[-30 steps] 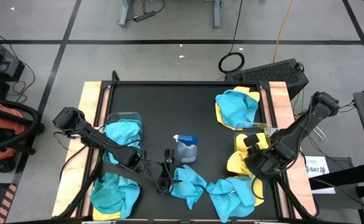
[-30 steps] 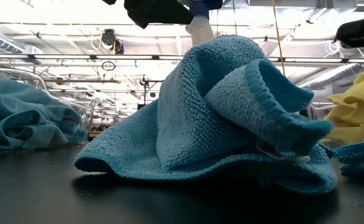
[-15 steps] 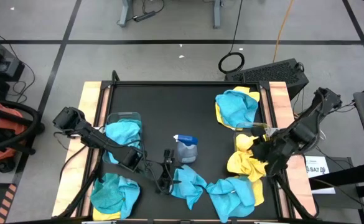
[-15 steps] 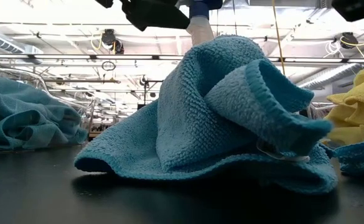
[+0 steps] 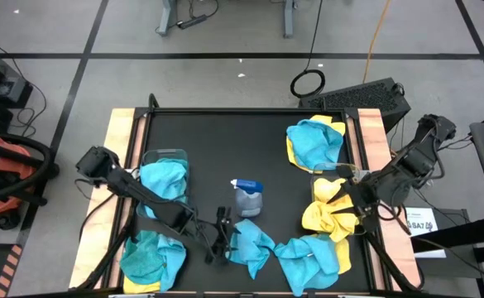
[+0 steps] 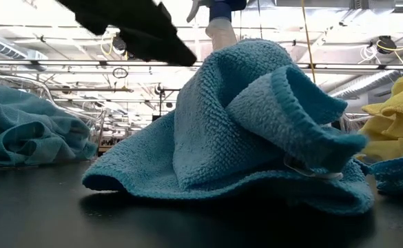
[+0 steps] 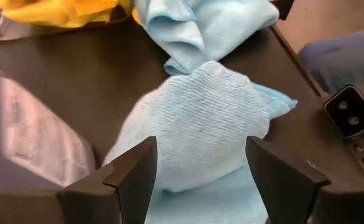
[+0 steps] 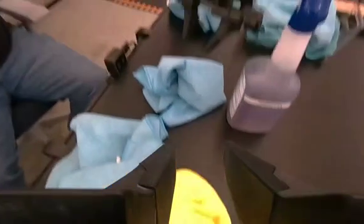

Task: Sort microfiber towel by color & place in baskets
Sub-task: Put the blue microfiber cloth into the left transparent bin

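The towel's raised fold [image 6: 218,103] lines up with the open fingers, so I go on lowering my left gripper until they straddle the crumpled teal towel [image 5: 249,246] before I close them.
A crumpled teal towel [image 5: 250,244] [image 6: 256,131] lies near the table's front edge. My left gripper [image 5: 222,234] [image 7: 200,168] hovers open at its left end, one finger on either side of the cloth [image 7: 194,124], not touching it. A yellow towel [image 5: 328,211] lies bunched in the right clear basket [image 5: 351,174]. My right gripper [image 5: 351,201] [image 8: 197,165] is open above its right side, and the yellow cloth [image 8: 194,199] shows between the fingers. The left basket [image 5: 163,155] holds a teal towel [image 5: 160,178].
A grey spray bottle with a blue top [image 5: 246,199] stands mid-table behind the teal towel. Another teal towel [image 5: 312,261] lies front right. Teal-on-yellow piles sit far right [image 5: 314,141] and front left [image 5: 150,257]. A person's leg [image 8: 38,81] shows beyond the near edge.
My left gripper has sunk toward the teal towel near the front edge, staying open. My right gripper has risen off the yellow towel, tipped up from pointing steeply down, and drawn back toward the table's right edge. The yellow towel has stayed in the basket.
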